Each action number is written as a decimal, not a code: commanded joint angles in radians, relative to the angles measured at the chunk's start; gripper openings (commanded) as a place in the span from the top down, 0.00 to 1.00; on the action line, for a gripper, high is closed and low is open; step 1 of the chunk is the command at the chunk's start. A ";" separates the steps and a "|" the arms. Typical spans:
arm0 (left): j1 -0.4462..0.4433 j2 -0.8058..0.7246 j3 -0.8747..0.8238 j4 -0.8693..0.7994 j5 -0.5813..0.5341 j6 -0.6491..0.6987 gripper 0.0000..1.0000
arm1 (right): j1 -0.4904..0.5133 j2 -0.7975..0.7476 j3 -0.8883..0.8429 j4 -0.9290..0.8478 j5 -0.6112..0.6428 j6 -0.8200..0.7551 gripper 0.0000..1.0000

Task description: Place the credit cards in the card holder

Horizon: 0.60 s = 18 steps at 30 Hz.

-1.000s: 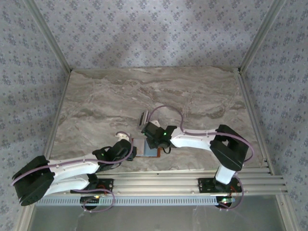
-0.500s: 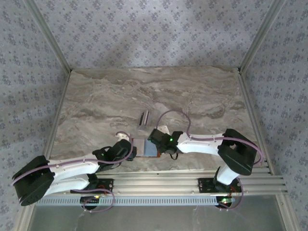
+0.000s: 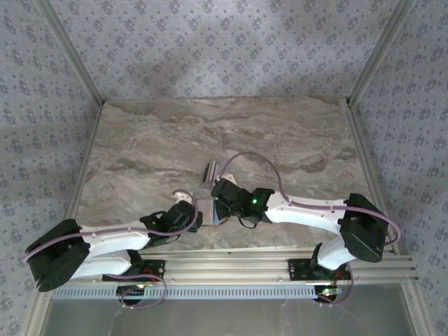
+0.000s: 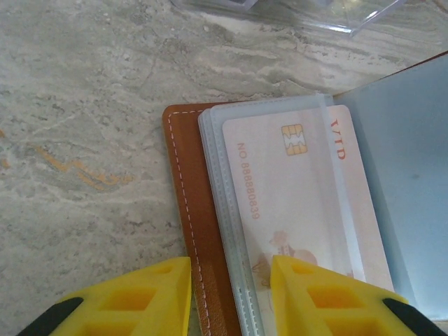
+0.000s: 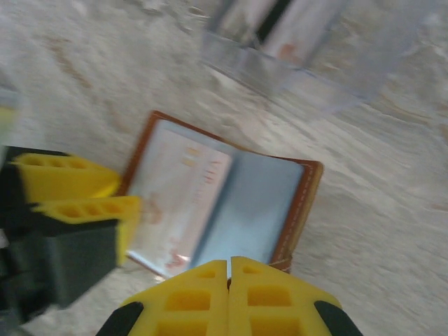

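The credit card lies flat in its clear sleeve [image 4: 290, 196], so I should keep folding the card holder's cover [image 5: 255, 203] over it with my right gripper and let go above the sleeve.
The brown card holder [image 4: 185, 189] lies open on the marble, blue-grey inside [image 5: 253, 203] up. A pale credit card [image 4: 294, 203] with a gold chip sits in its clear sleeve, seen also in the right wrist view [image 5: 180, 192]. My left gripper [image 4: 231, 294] is open and straddles the holder's left edge, one finger over the marble and one over the card. My right gripper [image 5: 229, 280] is shut on the holder's brown strap, just off the holder's right half. From above, both grippers [image 3: 194, 213] [image 3: 218, 205] meet over the holder [image 3: 210, 213]. More cards stand in a clear box [image 3: 210, 171].
The clear plastic box [image 5: 301, 49] stands on the marble just beyond the card holder, its edge showing at the top of the left wrist view [image 4: 294, 10]. The marble table [image 3: 140, 140] stretches bare to the back and sides. An aluminium rail [image 3: 280, 252] runs along the near edge.
The right gripper moved right to the holder's right edge, rose and has now shifted back left over it. The left arm has edged right along the holder's left side.
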 commanded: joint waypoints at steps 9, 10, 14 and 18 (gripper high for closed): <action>-0.009 -0.094 0.009 -0.149 -0.015 -0.027 0.65 | -0.026 0.136 0.055 0.267 -0.272 -0.012 1.00; -0.008 -0.122 0.004 -0.177 -0.025 -0.030 0.64 | -0.030 0.146 0.057 0.274 -0.277 -0.009 1.00; -0.008 -0.248 -0.010 -0.295 -0.055 -0.045 0.63 | -0.054 0.194 0.065 0.305 -0.307 0.009 1.00; -0.006 -0.360 -0.032 -0.383 -0.074 -0.072 0.62 | -0.065 0.242 0.086 0.317 -0.319 0.020 1.00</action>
